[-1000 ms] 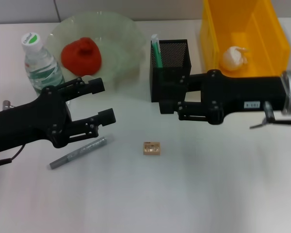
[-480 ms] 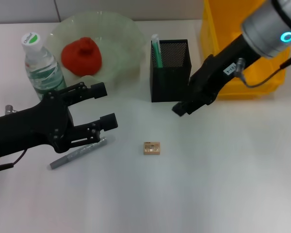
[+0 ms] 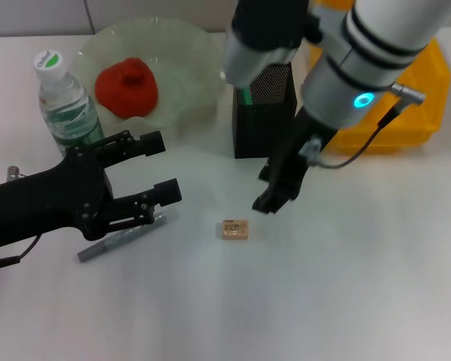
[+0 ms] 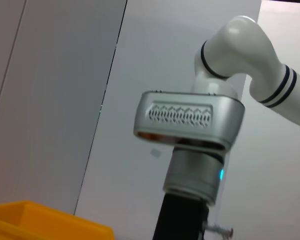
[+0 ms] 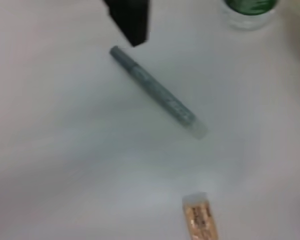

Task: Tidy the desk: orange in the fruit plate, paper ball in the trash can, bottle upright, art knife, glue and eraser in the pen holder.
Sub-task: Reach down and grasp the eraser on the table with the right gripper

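Observation:
The tan eraser (image 3: 235,229) lies clear of the grey art knife and pen holder, so the robot's right gripper should keep going down until its fingers close around the eraser.
The orange (image 3: 126,85) lies in the pale green fruit plate (image 3: 188,53). The bottle (image 3: 64,105) stands upright at the left. A grey art knife (image 3: 120,236) (image 5: 157,92) lies on the table, just under the lower finger of my open left gripper (image 3: 156,165). The tan eraser (image 3: 235,229) (image 5: 200,221) sits mid-table. My right gripper (image 3: 274,192) hangs a little right of and behind it. The green glue (image 3: 243,95) stands in the black mesh pen holder (image 3: 263,124). My right arm hides the paper ball.
The yellow trash can (image 3: 417,113) (image 4: 40,220) stands at the back right, largely covered by my right arm. One black left fingertip (image 5: 130,20) shows in the right wrist view near the knife's end.
My right arm has swung away from beside the pen holder, forward and down toward the eraser, and now covers the trash can. The left gripper has barely moved.

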`<state>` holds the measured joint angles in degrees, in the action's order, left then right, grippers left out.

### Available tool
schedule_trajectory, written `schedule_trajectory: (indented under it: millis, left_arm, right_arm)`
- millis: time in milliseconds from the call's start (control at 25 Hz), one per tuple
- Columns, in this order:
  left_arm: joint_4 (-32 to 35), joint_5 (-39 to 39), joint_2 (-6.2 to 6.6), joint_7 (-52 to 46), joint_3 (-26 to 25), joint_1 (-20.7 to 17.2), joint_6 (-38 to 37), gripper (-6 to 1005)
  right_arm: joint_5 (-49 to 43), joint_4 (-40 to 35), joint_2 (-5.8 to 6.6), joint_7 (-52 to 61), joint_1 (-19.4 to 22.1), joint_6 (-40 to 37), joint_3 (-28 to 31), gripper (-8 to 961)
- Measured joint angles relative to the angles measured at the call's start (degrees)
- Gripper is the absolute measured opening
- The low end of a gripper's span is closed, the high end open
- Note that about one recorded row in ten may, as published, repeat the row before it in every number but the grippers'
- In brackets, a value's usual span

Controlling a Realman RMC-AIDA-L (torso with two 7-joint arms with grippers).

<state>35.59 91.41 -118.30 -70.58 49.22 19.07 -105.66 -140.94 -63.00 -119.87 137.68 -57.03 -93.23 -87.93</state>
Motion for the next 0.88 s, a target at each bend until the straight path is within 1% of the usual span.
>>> schedule_trajectory:
  millis: [200,520,680,880]
  left_arm:
    - [0.0,0.0,0.00,0.0,0.0,0.0,0.0,777]
    - [0.0,0.0,0.01,0.0,0.0,0.5,0.0,777]
    - [0.0,0.0,0.00,0.0,0.0,0.5,0.0,777]
    - [0.0,0.0,0.01,0.0,0.0,0.4,0.2,777]
  right_arm:
    - [2.2,2.7,-0.01,0.0,0.4,5.2,-5.4,485]
    - [6.0,8.7,-0.01,-0.1,0.1,12.6,-10.7,485]
    - [6.7,9.4,-0.01,-0.2,-0.1,13.3,-11.4,485]
    - [7.9,9.9,-0.01,-0.3,0.2,15.4,-13.7,486]
